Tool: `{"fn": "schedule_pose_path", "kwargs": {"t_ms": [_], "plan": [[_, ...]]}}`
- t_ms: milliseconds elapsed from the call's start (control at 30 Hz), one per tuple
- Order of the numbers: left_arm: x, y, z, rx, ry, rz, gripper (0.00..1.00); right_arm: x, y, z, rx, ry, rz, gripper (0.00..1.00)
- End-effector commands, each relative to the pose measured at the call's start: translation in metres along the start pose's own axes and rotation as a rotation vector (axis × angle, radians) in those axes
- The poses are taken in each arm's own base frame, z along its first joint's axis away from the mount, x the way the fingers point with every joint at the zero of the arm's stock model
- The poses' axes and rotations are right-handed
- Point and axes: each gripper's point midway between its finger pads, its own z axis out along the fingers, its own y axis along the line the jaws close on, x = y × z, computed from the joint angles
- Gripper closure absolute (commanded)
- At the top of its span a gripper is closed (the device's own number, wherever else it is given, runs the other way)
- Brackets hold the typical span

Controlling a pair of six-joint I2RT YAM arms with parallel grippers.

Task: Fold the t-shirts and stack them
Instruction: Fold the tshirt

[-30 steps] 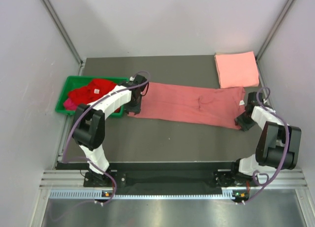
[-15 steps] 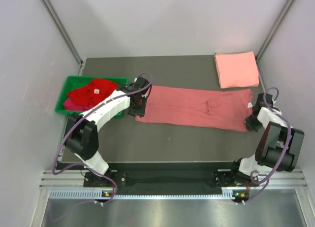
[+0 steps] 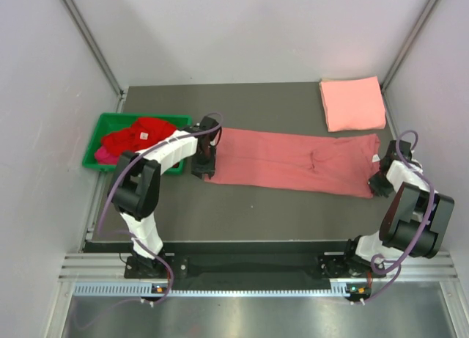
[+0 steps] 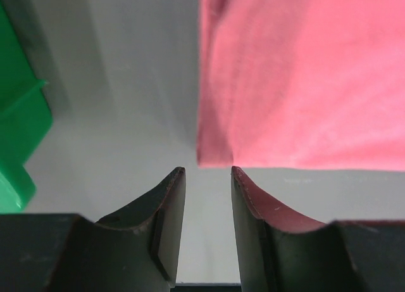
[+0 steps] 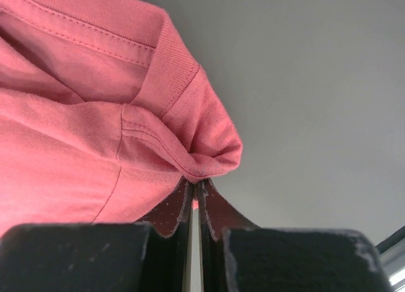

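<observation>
I can see that the rose-red t-shirt's near edge (image 3: 286, 189) slants back toward the bin, so next my left gripper pinches its near corner (image 4: 212, 159) and pulls it straight while my right gripper keeps holding.
A dusty rose-red t-shirt (image 3: 293, 162) lies pulled out in a long strip across the dark table. My right gripper (image 3: 379, 182) is at its right end, shut on a bunched fold of cloth beside the ribbed collar (image 5: 197, 181). At the strip's left end my left gripper (image 3: 204, 166) stands open just short of the shirt's near corner (image 4: 215, 154), and nothing lies between its fingers (image 4: 207, 173). A folded salmon pink t-shirt (image 3: 352, 103) lies flat at the back right. Red and magenta t-shirts (image 3: 135, 136) sit crumpled in the bin.
The green plastic bin (image 3: 102, 120) stands at the table's left edge, close beside the left arm, and its corner (image 4: 19, 133) shows in the left wrist view. Grey walls close in the table on the left, right and back.
My right gripper has shut on the shirt's right end and drawn it rightward. The strip slid right and lies straighter. Its left end has come out from the left gripper, which stays open.
</observation>
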Motion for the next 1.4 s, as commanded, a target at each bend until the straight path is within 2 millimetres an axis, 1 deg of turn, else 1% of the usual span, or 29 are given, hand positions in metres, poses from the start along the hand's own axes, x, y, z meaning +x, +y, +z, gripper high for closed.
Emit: {"fn": "schedule_pose_path", "kwargs": {"t_ms": [0,33,133,267,333,367,400,467,500,533,567,600,633,667,733,767,833,867,900,933,967,1033,1100,1167,1367], "plan": [[-0.023,0.0,0.001,0.019,-0.053,-0.048,0.6,-0.018,-0.002,-0.009,-0.009,-0.063,0.004,1.0],[-0.024,0.0,0.002,0.025,-0.053,-0.045,0.59,-0.018,-0.002,-0.009,-0.01,-0.065,0.005,1.0],[-0.021,-0.01,0.008,0.08,-0.033,-0.039,0.6,-0.018,-0.001,-0.008,-0.009,-0.062,0.002,1.0],[-0.013,-0.004,0.016,0.043,-0.001,-0.039,0.6,-0.019,-0.002,-0.008,-0.005,-0.062,0.005,1.0],[-0.01,-0.003,0.019,0.04,0.01,-0.034,0.63,-0.02,-0.002,-0.008,-0.003,-0.066,0.007,1.0],[-0.007,-0.002,0.019,0.04,0.019,-0.035,0.67,-0.02,-0.003,-0.008,-0.001,-0.066,0.007,1.0],[-0.005,-0.002,0.019,0.041,0.023,-0.036,0.78,-0.02,-0.004,-0.008,0.003,-0.064,0.005,1.0],[0.0,0.001,0.019,0.03,0.03,-0.042,0.91,-0.02,-0.006,-0.009,0.011,-0.063,0.008,1.0],[0.003,0.003,0.018,0.024,0.032,-0.044,1.0,-0.02,-0.007,-0.008,0.013,-0.061,0.007,1.0],[0.005,0.005,0.019,0.017,0.034,-0.048,1.0,-0.02,-0.008,-0.007,0.014,-0.056,0.006,1.0],[0.012,0.006,0.021,0.013,0.052,-0.052,1.0,-0.02,-0.009,-0.007,0.02,-0.053,0.007,1.0],[0.015,0.006,0.022,0.016,0.061,-0.053,1.0,-0.019,-0.011,-0.005,0.024,-0.043,0.023,1.0],[0.02,0.003,0.023,0.023,0.073,-0.057,1.0,-0.021,-0.01,-0.005,0.019,-0.039,0.027,1.0],[0.027,0.005,0.024,0.013,0.084,-0.056,1.0,-0.021,-0.01,-0.006,0.022,-0.03,0.029,1.0],[0.03,0.008,0.021,-0.007,0.063,-0.059,1.0,-0.026,-0.01,-0.011,0.021,-0.042,0.03,1.0],[0.037,0.011,0.023,-0.014,0.068,-0.059,1.0,-0.027,-0.01,-0.013,0.019,-0.046,0.03,1.0],[0.04,0.012,0.016,-0.007,0.056,-0.063,1.0,-0.028,-0.01,-0.017,0.014,-0.054,0.026,1.0],[0.046,0.013,0.016,-0.009,0.065,-0.062,1.0,-0.029,-0.01,-0.018,0.013,-0.057,0.02,1.0],[0.047,0.013,0.011,0.001,0.055,-0.064,1.0,-0.028,-0.012,-0.018,0.014,-0.055,0.012,1.0],[0.055,0.013,0.01,0.004,0.065,-0.06,1.0,-0.026,-0.012,-0.019,0.015,-0.049,0.006,1.0],[0.057,0.011,0.005,0.024,0.058,-0.06,1.0,-0.025,-0.013,-0.018,0.019,-0.043,0.001,1.0],[0.064,0.006,0.001,0.049,0.06,-0.055,1.0,-0.019,-0.017,-0.015,0.033,-0.021,0.0,1.0],[0.074,0.005,0.0,0.068,0.064,-0.061,1.0,-0.012,-0.021,-0.011,0.037,0.005,0.009,1.0],[0.083,0.007,0.002,0.066,0.075,-0.065,1.0,-0.012,-0.024,-0.01,0.052,0.007,0.012,1.0],[0.086,0.011,-0.004,0.049,0.066,-0.072,1.0,-0.022,-0.042,-0.012,0.137,-0.035,0.02,1.0]]}}
